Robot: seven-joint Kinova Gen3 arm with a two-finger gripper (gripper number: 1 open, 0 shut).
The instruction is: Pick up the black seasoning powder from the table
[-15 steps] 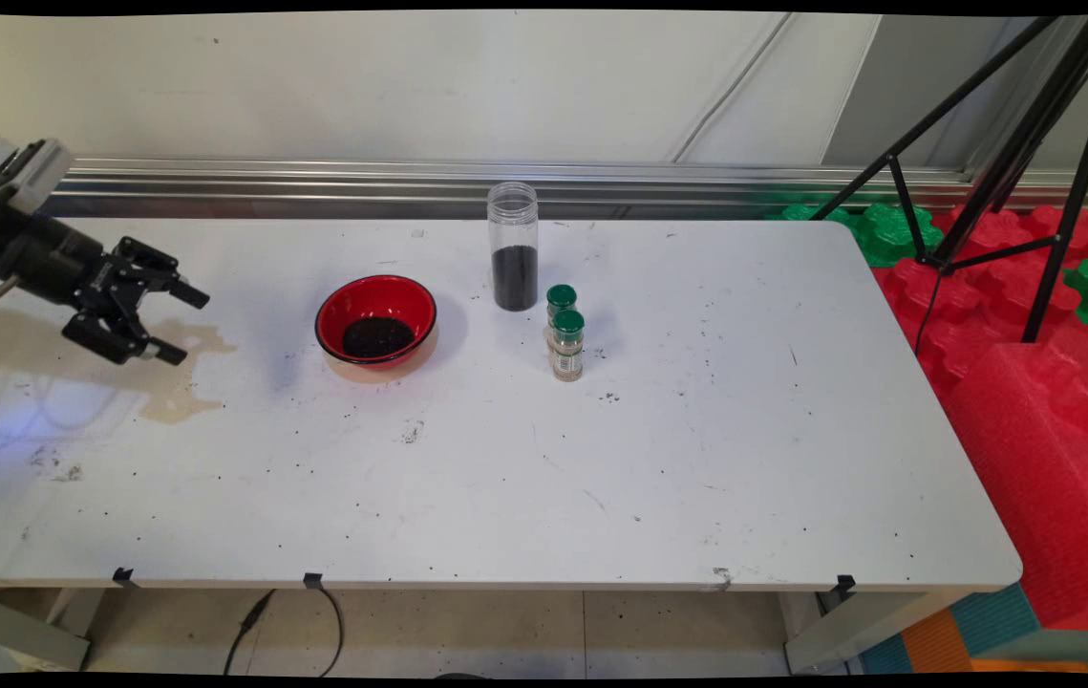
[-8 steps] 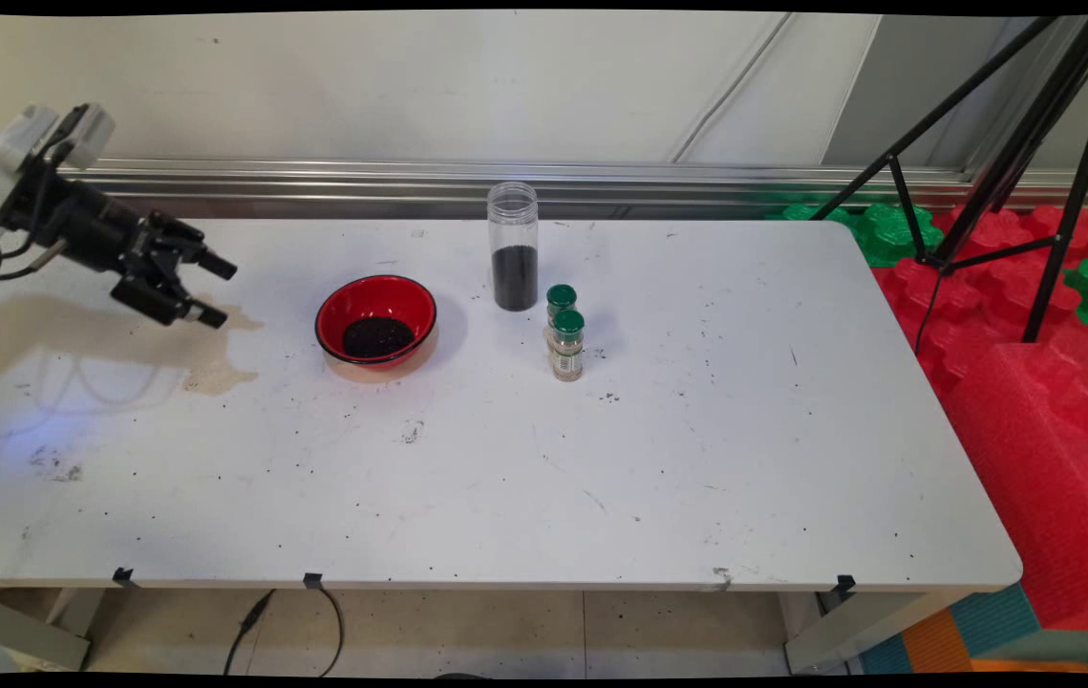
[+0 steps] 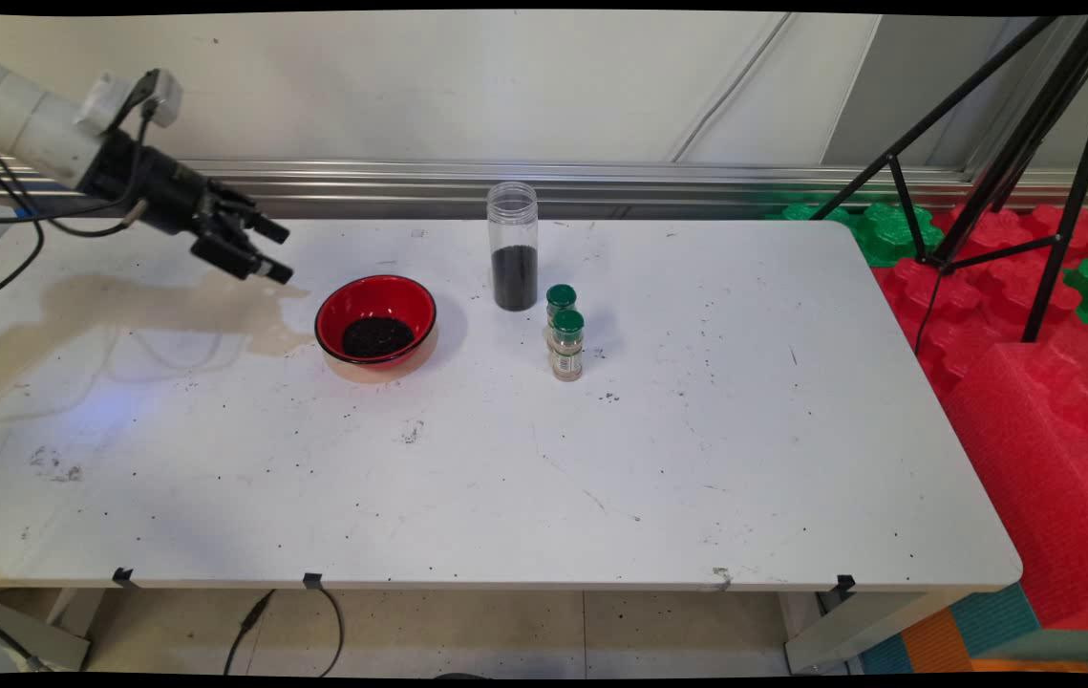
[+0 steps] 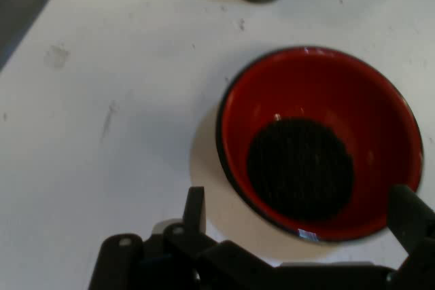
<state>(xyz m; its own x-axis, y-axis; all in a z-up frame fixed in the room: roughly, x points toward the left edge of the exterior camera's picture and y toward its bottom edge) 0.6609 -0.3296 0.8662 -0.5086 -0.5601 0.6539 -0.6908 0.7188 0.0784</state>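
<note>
The clear tall jar's opening [image 3: 513, 195] has its cap off, so I expect the dark grains inside [image 3: 514, 279] to pour freely into the red bowl when I tip the jar.
My black gripper [image 3: 278, 251] hangs open above the table's back left, pointing right and down, with nothing between its fingers. Just to its right sits a red bowl [image 3: 376, 320] with a black rim and a heap of dark grains in its bottom. In the hand view the red bowl [image 4: 319, 144] fills the middle right, and the open gripper [image 4: 302, 219] rises from the bottom edge with its fingers standing either side of the bowl's near rim. A clear tall jar [image 3: 513, 246], about half full of dark grains, stands behind the bowl.
Two small spice bottles with green caps [image 3: 565, 334] stand right of the jar. The white table [image 3: 601, 478] is flecked with dark specks. A black tripod [image 3: 1002, 143] and red and green foam blocks [image 3: 1031, 315] lie off the table's right end.
The gripper has travelled to the right and a little back from the table's left edge to just left of the red bowl. It has stayed open. Nothing on the table has moved.
</note>
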